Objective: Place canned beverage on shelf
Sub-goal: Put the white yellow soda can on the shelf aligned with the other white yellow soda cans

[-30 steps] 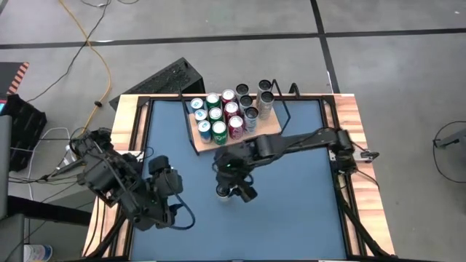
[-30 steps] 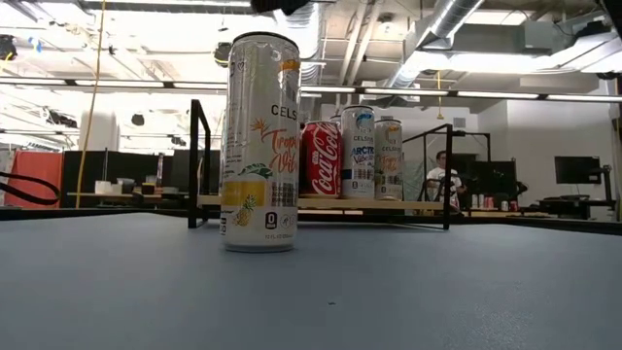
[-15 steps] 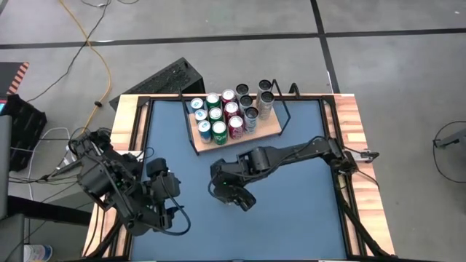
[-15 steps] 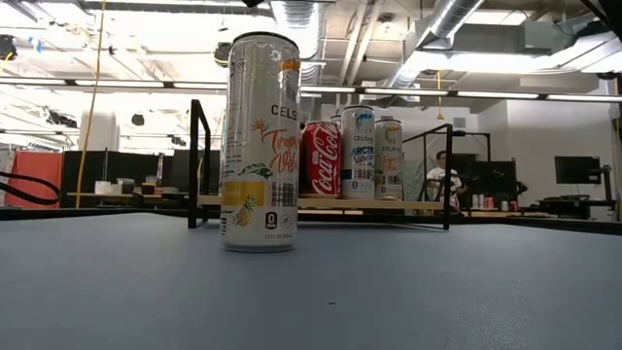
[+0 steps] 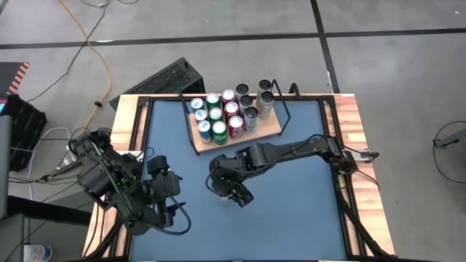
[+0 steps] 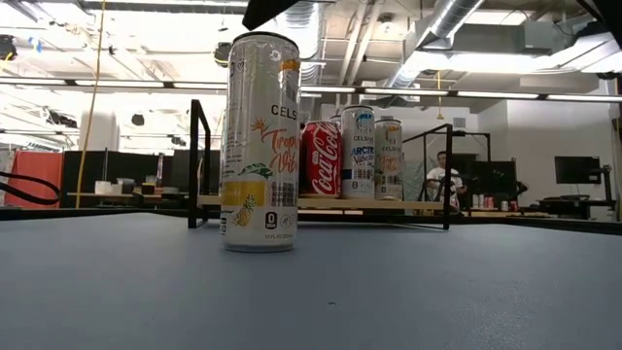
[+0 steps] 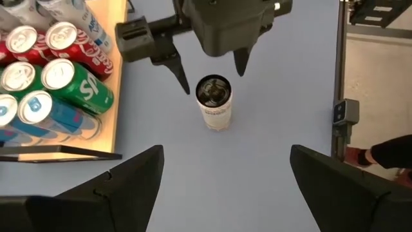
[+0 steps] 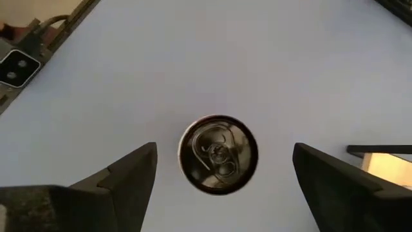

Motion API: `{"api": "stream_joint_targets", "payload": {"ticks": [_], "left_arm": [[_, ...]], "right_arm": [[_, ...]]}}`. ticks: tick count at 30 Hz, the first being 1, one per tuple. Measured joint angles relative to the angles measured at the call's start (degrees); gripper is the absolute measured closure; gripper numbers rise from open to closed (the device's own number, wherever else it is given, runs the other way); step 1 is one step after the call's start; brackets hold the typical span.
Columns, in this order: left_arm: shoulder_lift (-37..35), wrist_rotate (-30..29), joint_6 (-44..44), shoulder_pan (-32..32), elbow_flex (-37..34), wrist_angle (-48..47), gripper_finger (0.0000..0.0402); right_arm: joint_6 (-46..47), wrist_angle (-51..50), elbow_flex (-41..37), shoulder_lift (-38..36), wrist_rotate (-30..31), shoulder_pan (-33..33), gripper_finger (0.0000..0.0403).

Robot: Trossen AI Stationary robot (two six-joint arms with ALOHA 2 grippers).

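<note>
The robot's right gripper has the tall white can's lid [image 8: 218, 154] midway between its open fingers, so it should keep moving down until the fingers are on either side of the can's upper side [image 6: 262, 76] and then close.
A tall white can [image 6: 259, 146] stands upright on its base on the blue tabletop, near the table's middle. My right gripper [image 7: 212, 78] hangs open just above it. The fingers point steeply down and stand on either side of the can's top [image 8: 219, 154] without touching it. In the high view this gripper [image 5: 227, 188] hides the can. The shelf [image 5: 267, 125], a light-wood board in a black wire frame, stands at the far middle of the table with several cans on it. My left gripper [image 5: 164, 198] waits open at the near left.
Bare blue tabletop [image 5: 291, 204] lies all round the can. The shelf's front right corner [image 6: 418, 204] is bare board. Wooden rails [image 5: 353, 145] edge the table. A person [image 6: 442, 177] sits in the room far behind it.
My right gripper has shifted a little toward the table's left edge, over the can, and tipped more steeply down; it now covers the can's top in the high view. The can has stayed where it was, upright.
</note>
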Motion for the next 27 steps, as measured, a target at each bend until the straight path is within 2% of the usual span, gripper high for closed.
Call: {"api": "stream_joint_targets", "payload": {"ticks": [14, 19, 27], "left_arm": [[0.02, -0.70, 0.53, 0.03, 0.00, 0.00, 0.0077], [0.02, -0.70, 1.05, 0.02, 0.00, 0.00, 0.0077], [0.04, -0.89, 1.31, 0.02, -0.02, 0.00, 0.0077]], "right_arm": [[-0.47, 4.80, -4.09, 0.04, -1.06, -1.02, 0.0058], [0.46, 4.66, -4.07, 0.06, -4.66, -2.05, 0.0058], [-0.10, 5.15, -3.98, 3.80, -4.91, -2.02, 0.0058]]}}
